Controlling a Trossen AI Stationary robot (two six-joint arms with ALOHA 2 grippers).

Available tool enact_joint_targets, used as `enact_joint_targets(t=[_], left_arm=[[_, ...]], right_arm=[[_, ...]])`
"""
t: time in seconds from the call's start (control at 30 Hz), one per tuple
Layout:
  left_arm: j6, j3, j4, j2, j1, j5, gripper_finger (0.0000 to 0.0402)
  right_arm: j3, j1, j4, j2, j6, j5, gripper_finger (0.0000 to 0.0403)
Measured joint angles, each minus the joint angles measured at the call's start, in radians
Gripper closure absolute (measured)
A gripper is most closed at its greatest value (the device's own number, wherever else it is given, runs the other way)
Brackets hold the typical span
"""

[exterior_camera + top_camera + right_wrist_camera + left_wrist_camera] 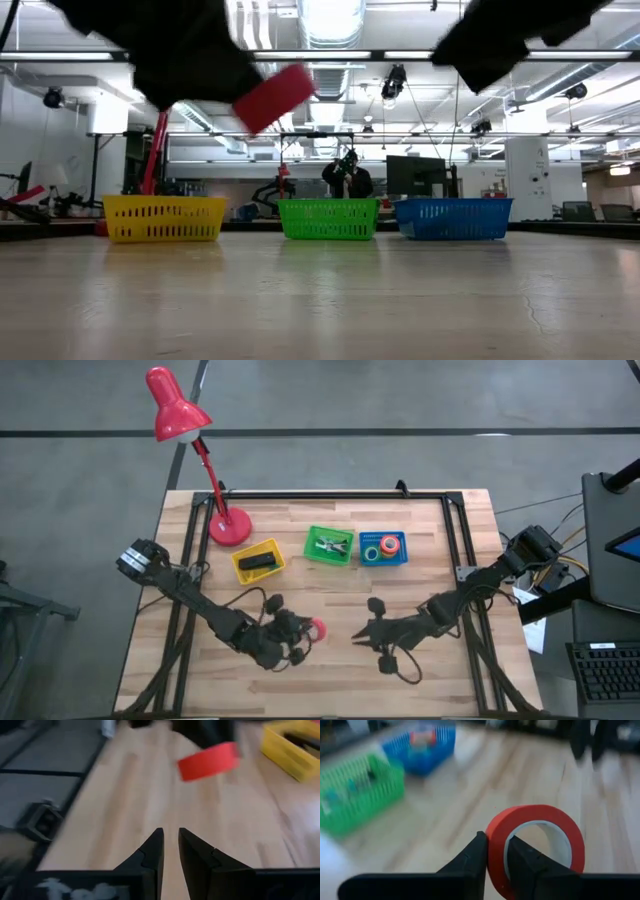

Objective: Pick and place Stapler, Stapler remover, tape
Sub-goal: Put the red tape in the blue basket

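The blue basket (381,548) is on my right gripper's side, but my left gripper is holding the red tape roll. My right gripper should therefore grab the red tape roll's free side (576,841).
My left gripper (306,631) hovers over the table's near middle, shut on a red tape roll (318,628) with a white core, which shows raised in the low view (273,97). My right gripper (361,633) floats just right of it, fingers almost together and empty, pointing at the roll (207,761). The black stapler (257,561) lies in the yellow basket (240,570). Silvery staple remover pieces (331,545) lie in the green basket (312,538). More tape rolls (388,545) rest in the blue basket (364,540). My left gripper pinches the red roll's wall (496,851), one finger (522,862) inside the ring and one finger (472,860) outside. The roll is lifted clear of the table and is held tilted but nearer flat at the fingertips, its hole facing mostly up and down.
A red desk lamp (178,412) stands with its base (229,526) at the far left of the table, beside the yellow basket. The three baskets sit in a row along the far side (330,218). Bare wood lies below both grippers. A person (347,176) shows in the room behind.
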Motion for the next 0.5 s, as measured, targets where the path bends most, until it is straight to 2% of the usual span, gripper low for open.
enact_joint_targets(t=[0.1,0.23,0.37,0.5], left_arm=[[0.167,0.000,0.168,-0.001,0.000,-0.065,0.0347],[0.338,0.000,0.353,-0.001,0.000,-0.077,0.0351],[0.433,0.000,0.482,0.000,0.000,-0.054,0.0346],[0.463,0.000,0.508,0.001,0.002,-0.053,0.0347]], right_arm=[[0.000,0.000,0.069,0.000,-0.063,-0.058,0.0349],[0.000,0.000,0.099,0.000,-0.092,-0.070,0.0340],[0.000,-0.001,0.139,0.000,-0.096,-0.069,0.0310],[-0.001,0.000,0.221,0.000,-0.118,-0.066,0.0263]])
